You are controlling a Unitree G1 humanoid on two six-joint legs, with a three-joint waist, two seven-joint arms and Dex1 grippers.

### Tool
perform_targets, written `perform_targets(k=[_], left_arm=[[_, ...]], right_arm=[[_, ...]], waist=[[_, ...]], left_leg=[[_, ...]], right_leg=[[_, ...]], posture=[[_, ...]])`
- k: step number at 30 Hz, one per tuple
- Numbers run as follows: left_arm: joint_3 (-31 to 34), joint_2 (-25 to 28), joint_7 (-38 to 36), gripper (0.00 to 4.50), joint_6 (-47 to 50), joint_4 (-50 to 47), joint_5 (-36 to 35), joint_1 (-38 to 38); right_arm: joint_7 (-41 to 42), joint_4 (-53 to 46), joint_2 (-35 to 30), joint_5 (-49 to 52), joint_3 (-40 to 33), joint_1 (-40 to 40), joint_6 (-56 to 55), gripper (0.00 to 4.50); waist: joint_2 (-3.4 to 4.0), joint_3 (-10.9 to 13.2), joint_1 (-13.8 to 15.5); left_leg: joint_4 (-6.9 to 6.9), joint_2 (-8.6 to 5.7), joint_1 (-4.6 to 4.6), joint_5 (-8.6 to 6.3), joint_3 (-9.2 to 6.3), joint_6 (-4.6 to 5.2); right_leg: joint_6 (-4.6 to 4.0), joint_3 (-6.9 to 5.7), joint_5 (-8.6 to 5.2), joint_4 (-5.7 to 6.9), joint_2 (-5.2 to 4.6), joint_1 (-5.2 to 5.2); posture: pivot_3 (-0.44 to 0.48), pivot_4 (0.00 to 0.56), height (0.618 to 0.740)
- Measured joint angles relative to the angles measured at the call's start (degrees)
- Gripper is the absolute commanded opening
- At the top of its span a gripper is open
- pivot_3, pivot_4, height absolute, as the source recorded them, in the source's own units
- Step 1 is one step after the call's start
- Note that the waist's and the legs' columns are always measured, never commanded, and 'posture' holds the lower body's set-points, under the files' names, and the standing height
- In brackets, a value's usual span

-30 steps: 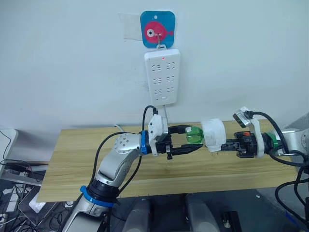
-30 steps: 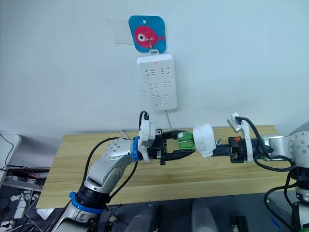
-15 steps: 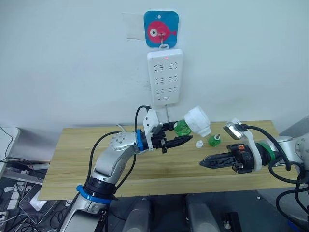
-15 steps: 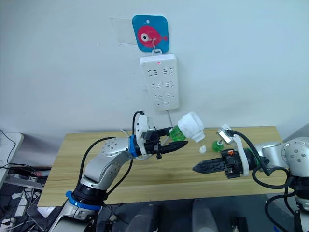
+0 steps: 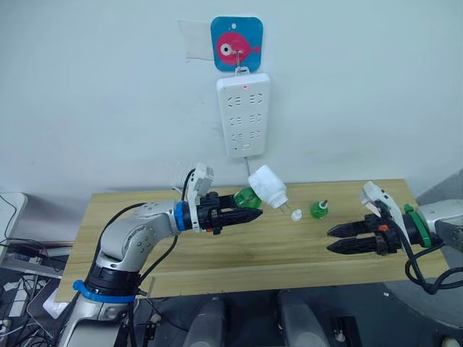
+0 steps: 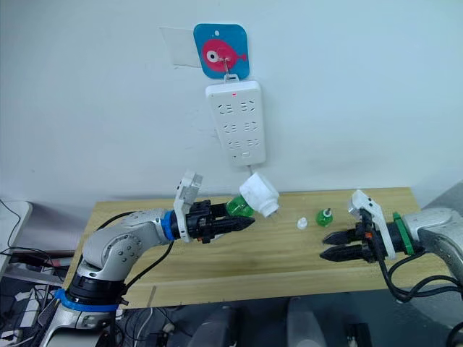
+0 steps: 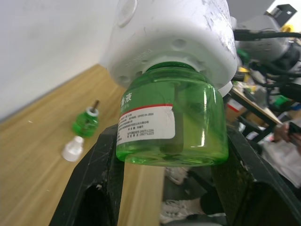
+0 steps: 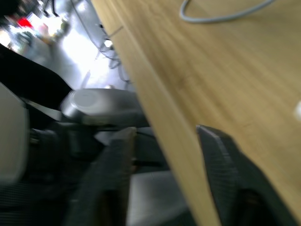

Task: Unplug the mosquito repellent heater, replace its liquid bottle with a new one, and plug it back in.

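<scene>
The white heater [image 5: 268, 186] is sitting straight on the bottle's neck. The green bottle [image 5: 247, 198] will come along when my right gripper carries the heater.
My left gripper [image 5: 249, 211] is shut on a green liquid bottle [image 5: 245, 197], held above the wooden table [image 5: 217, 253]. The white mosquito repellent heater [image 5: 266, 186] sits on the bottle's neck, tilted up toward the wall. In the left wrist view, black fingers [image 7: 94, 179] flank the green bottle [image 7: 171, 122] under the white heater [image 7: 174, 33]. A second green bottle [image 5: 318, 210] and a small white cap [image 5: 296, 215] stand on the table. My right gripper [image 5: 341, 239] hovers open and empty at the right, its fingers [image 8: 221, 160] over the table's front edge.
A white power strip [image 5: 244, 116] hangs on the wall from a fish-shaped hook [image 5: 236, 43], a red light at its top. Its grey cable [image 8: 221, 14] runs down to the table. Cables and clutter lie on the floor at the left.
My right gripper has left the heater, drawn back to the right and opened. My left arm has pulled back to the left with the bottle and heater, now tilted upward.
</scene>
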Motion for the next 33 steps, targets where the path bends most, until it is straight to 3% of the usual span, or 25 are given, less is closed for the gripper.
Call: perform_targets(k=[4,12,19,33], left_arm=[[-2.24,0.01,-0.71,2.23,-10.93,1.63,8.58,-0.25],[-2.88,2.83,-7.07,2.23,-35.29,7.94,21.44,-0.06],[-4.31,2.65,-10.3,2.23,-51.75,11.83,27.59,-0.05],[-6.26,0.79,-10.7,2.23,-54.74,13.2,28.64,-0.73]], right_arm=[[-1.36,1.6,3.45,2.48,-0.81,-3.35,5.36,4.46],[-7.07,1.39,7.45,10.24,-5.64,-6.05,18.8,4.46],[-9.36,0.29,11.26,11.27,-5.33,-10.51,21.12,4.46],[-11.9,-5.36,17.03,7.01,-2.6,-11.76,14.53,4.46]], waist=[[0.01,-0.01,0.16],[0.01,-0.01,0.45],[0.01,-0.01,0.48],[0.01,-0.01,0.33]], left_leg=[[-0.04,0.02,-0.04,0.06,-0.01,-0.13],[-0.06,0.0,-0.06,-0.06,-0.01,0.08],[-0.06,-0.01,-0.07,-0.07,-0.02,0.11],[-0.05,-0.02,-0.07,-0.08,-0.03,0.12]], right_leg=[[-0.03,0.05,0.01,-0.04,-0.16,-0.02],[-0.04,0.04,0.02,-0.08,-0.26,-0.05],[-0.04,0.03,0.02,-0.06,-0.28,-0.06],[-0.03,0.01,0.02,-0.01,-0.25,-0.08]], posture=[[-0.127,0.213,0.74],[-0.113,0.214,0.74],[-0.096,0.215,0.74],[-0.107,0.217,0.74]])
